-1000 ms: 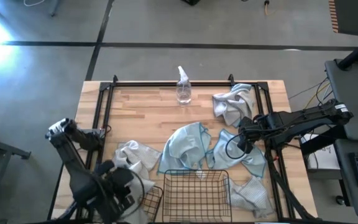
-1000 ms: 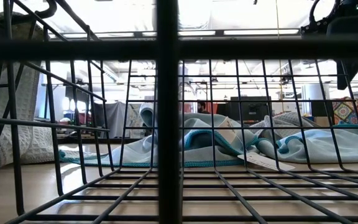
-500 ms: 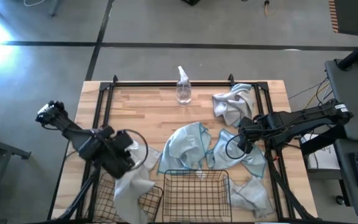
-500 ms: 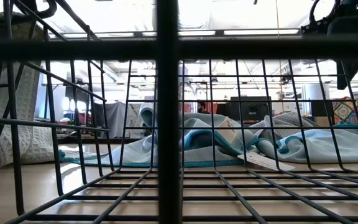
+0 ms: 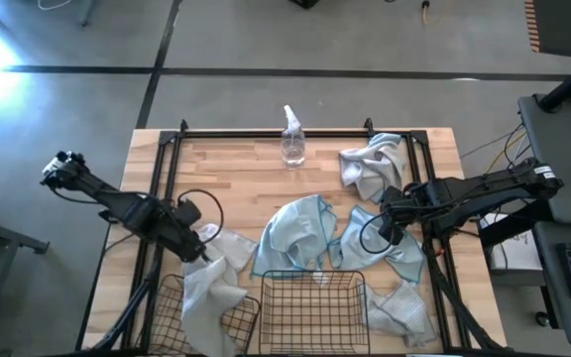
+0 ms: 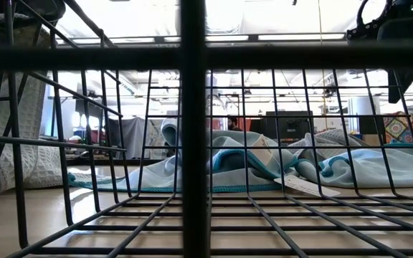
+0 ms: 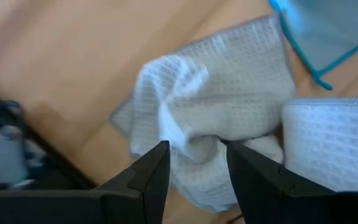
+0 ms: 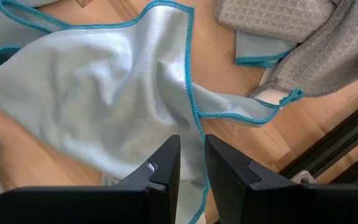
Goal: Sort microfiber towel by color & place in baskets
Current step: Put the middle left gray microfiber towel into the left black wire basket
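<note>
The pale grey-white towel [image 5: 229, 245] lies limp and crumpled on the table just beyond the left basket [image 5: 211, 289], so it will bend and droop from my left gripper when I carry it in.
A pale grey-white microfiber towel [image 5: 211, 283] lies crumpled on the table just beyond the left wire basket, and another grey towel is draped over the rim into that basket [image 5: 171, 312]. My left gripper [image 7: 194, 162] hangs open above the crumpled towel [image 5: 221, 243], fingers pointing down. My right gripper [image 8: 192, 155] hovers over a light blue towel [image 8: 104, 93] at mid right [image 5: 385, 248], its fingers a narrow gap apart. Another blue towel [image 5: 295, 233] lies at mid-table, just beyond the far rim of the second basket [image 5: 310, 307]. Two more grey towels [image 5: 370, 164] [image 5: 404, 307] lie on the right.
A clear spray bottle [image 5: 290, 139] stands at the far edge, middle. The black table frame [image 5: 167, 178] runs along the left, right and far sides. Bare wood shows on the far left of the table. The low view looks through basket mesh [image 6: 192, 129] at the blue towels.
My left arm has swung from above the left basket at the near edge toward the far edge and sunk a little. It now stands over the crumpled grey-white towel. The towel draped into the basket, hidden by the arm before, now shows.
</note>
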`<action>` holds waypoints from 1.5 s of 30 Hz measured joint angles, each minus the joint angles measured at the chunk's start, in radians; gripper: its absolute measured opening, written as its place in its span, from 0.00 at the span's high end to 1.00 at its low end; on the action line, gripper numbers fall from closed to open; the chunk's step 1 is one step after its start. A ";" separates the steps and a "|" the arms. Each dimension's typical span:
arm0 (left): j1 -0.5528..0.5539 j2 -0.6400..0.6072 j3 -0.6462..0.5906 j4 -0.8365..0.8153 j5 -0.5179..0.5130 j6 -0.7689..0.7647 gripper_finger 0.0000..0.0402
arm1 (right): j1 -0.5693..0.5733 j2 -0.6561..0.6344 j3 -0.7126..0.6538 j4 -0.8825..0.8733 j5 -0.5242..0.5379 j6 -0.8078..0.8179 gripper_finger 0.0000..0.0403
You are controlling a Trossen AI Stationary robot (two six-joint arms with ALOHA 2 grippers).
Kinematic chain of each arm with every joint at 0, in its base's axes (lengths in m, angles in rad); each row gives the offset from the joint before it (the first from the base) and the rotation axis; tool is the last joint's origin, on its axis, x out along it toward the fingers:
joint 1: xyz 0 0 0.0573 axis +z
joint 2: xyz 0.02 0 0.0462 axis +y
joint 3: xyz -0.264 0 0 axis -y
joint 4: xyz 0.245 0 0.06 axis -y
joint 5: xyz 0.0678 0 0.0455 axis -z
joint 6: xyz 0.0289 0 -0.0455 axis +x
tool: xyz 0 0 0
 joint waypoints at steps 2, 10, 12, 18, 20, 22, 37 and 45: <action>0.000 -0.024 -0.040 0.044 0.010 -0.010 0.64 | 0.000 0.000 0.000 0.000 0.000 0.000 0.83; 0.000 -0.070 -0.163 0.079 0.060 -0.096 0.64 | 0.000 0.000 0.000 0.000 0.000 0.000 0.83; 0.000 -0.081 -0.179 0.116 0.061 -0.108 0.64 | 0.000 0.000 0.000 0.000 0.000 0.000 0.83; 0.000 -0.086 -0.217 0.165 0.113 -0.139 0.64 | 0.000 0.000 0.000 0.000 0.000 0.000 0.83; 0.000 -0.083 -0.222 0.166 0.116 -0.147 0.64 | 0.000 0.000 0.000 0.000 0.000 0.000 0.83; 0.000 -0.080 -0.227 0.170 0.114 -0.149 0.64 | 0.000 0.000 0.000 0.001 0.000 0.000 0.83; 0.002 -0.078 -0.401 0.464 0.112 -0.182 0.64 | 0.000 0.000 0.000 0.004 0.000 0.001 0.83; 0.002 -0.077 -0.447 0.478 0.113 -0.238 0.64 | 0.000 0.000 0.000 0.007 0.000 0.001 0.83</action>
